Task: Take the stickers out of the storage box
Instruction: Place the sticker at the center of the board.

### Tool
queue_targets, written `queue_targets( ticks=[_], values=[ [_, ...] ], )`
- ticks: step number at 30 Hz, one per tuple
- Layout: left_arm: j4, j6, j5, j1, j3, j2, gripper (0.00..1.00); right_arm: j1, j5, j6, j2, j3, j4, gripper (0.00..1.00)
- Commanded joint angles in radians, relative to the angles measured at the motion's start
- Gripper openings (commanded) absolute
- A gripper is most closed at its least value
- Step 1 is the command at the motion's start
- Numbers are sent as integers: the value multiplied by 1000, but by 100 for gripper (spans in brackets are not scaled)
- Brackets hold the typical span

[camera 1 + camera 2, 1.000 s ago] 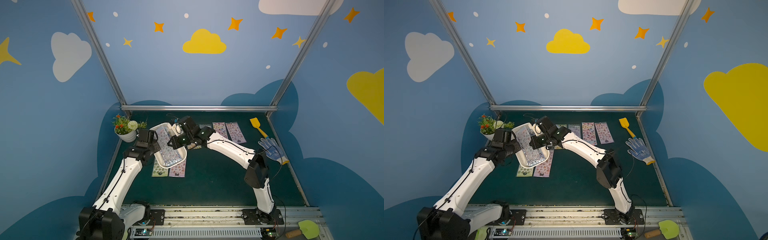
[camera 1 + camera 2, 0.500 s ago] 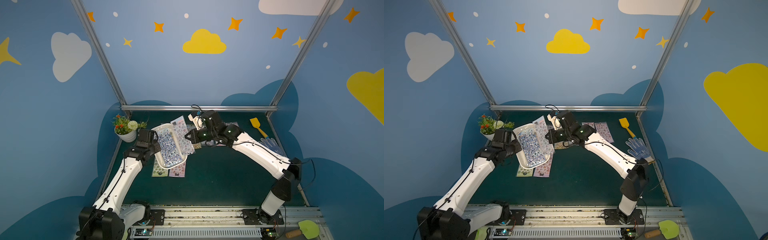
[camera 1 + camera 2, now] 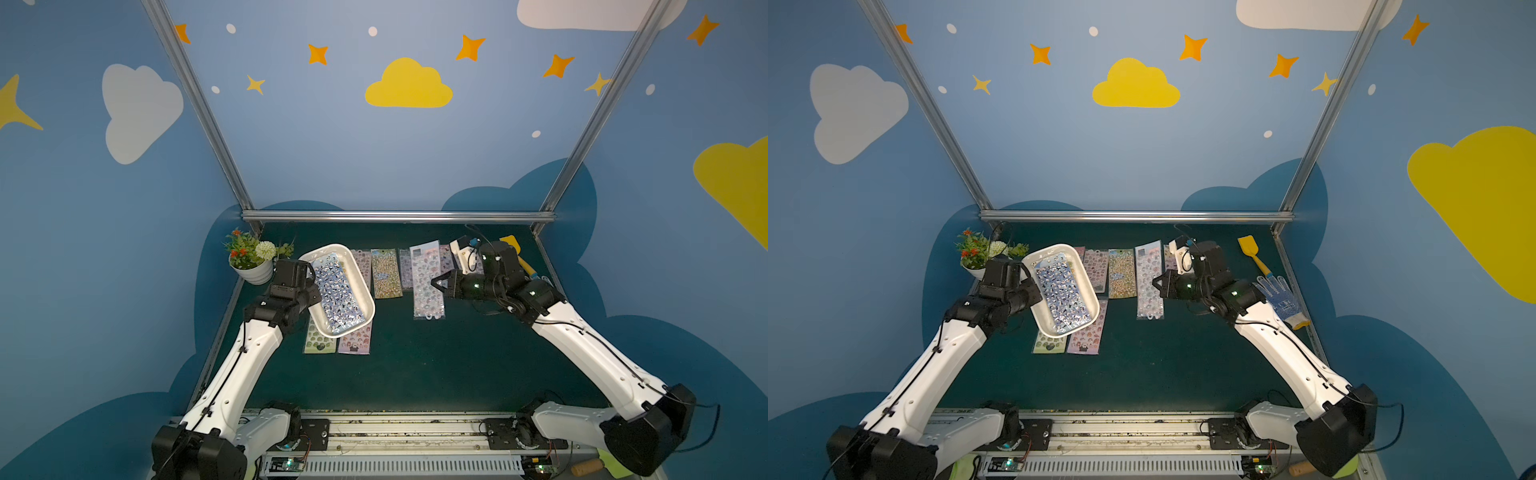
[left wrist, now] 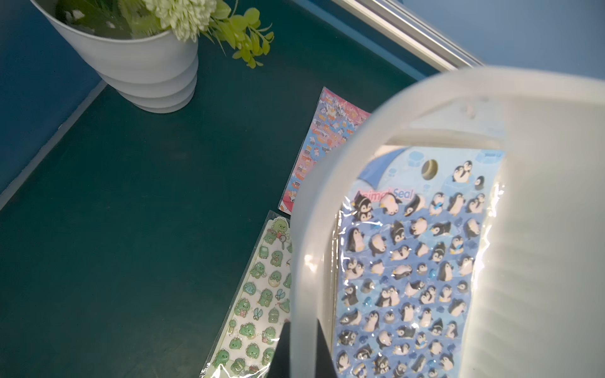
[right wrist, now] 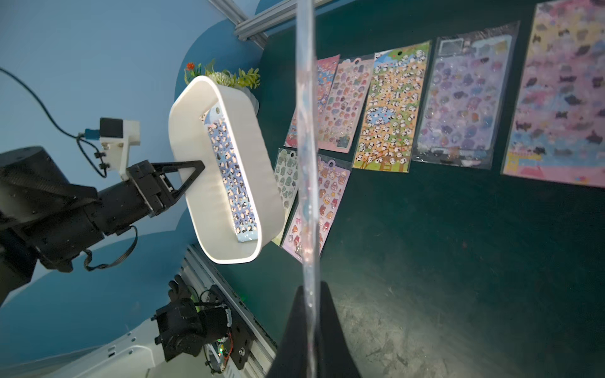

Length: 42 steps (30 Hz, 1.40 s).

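Note:
The green table in front (image 3: pixel 389 328) of the orange panda sheet is open, so the robot's right gripper should keep bringing the pale purple sheet there and release it flat.
My left gripper (image 3: pixel 311 286) is shut on the long rim of the white storage box (image 3: pixel 365 299), holding it tilted above the table. A blue penguin sticker sheet (image 4: pixel 409 261) lies inside the box, seen in both top views (image 3: pixel 1061 291). To its right my right gripper (image 3: pixel 436 284) is shut on one long edge of a pale purple sticker sheet (image 3: pixel 426 274), holding it off the table; it shows edge-on (image 5: pixel 306 131) in the right wrist view. Several other stickers lie on the green table, among them an orange panda sheet (image 3: pixel 385 274) and a green sheet (image 4: pixel 258 294).
A white ribbed flower pot (image 3: pixel 255 266) stands at the back left, close to the left gripper. A yellow spatula (image 3: pixel 1250 249) and a blue-dotted glove (image 3: pixel 1279 299) lie at the right edge. A metal rail (image 3: pixel 395 216) bounds the back.
My right gripper has drawn the purple sheet out of the box and carried it to the right, over the row of stickers. The left gripper has kept the box tilted in place.

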Motion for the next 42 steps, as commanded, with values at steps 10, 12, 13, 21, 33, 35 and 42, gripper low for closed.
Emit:
queue_targets(
  ticks=[10, 12, 13, 21, 33, 35, 42],
  values=[
    [-62, -17, -11, 13, -42, -170, 4, -35, -192, 151, 100, -262, 303, 0],
    [-61, -13, -18, 15, -61, -200, 4, -22, -188, 161, 145, -278, 341, 0],
    [-59, -12, -19, 16, -72, -214, 4, -11, -179, 163, 168, -282, 359, 0],
    [-43, -15, -20, 16, -125, -280, 4, 64, -139, 206, 378, -259, 459, 0],
    [-46, 2, -17, 16, -131, -330, 4, 143, -86, 246, 583, -177, 478, 0],
    [-45, 0, -12, 16, -131, -331, 4, 149, -78, 263, 601, -175, 496, 0],
    [-43, -2, -1, 16, -133, -333, 4, 173, -53, 295, 655, -153, 518, 0]
  ],
)
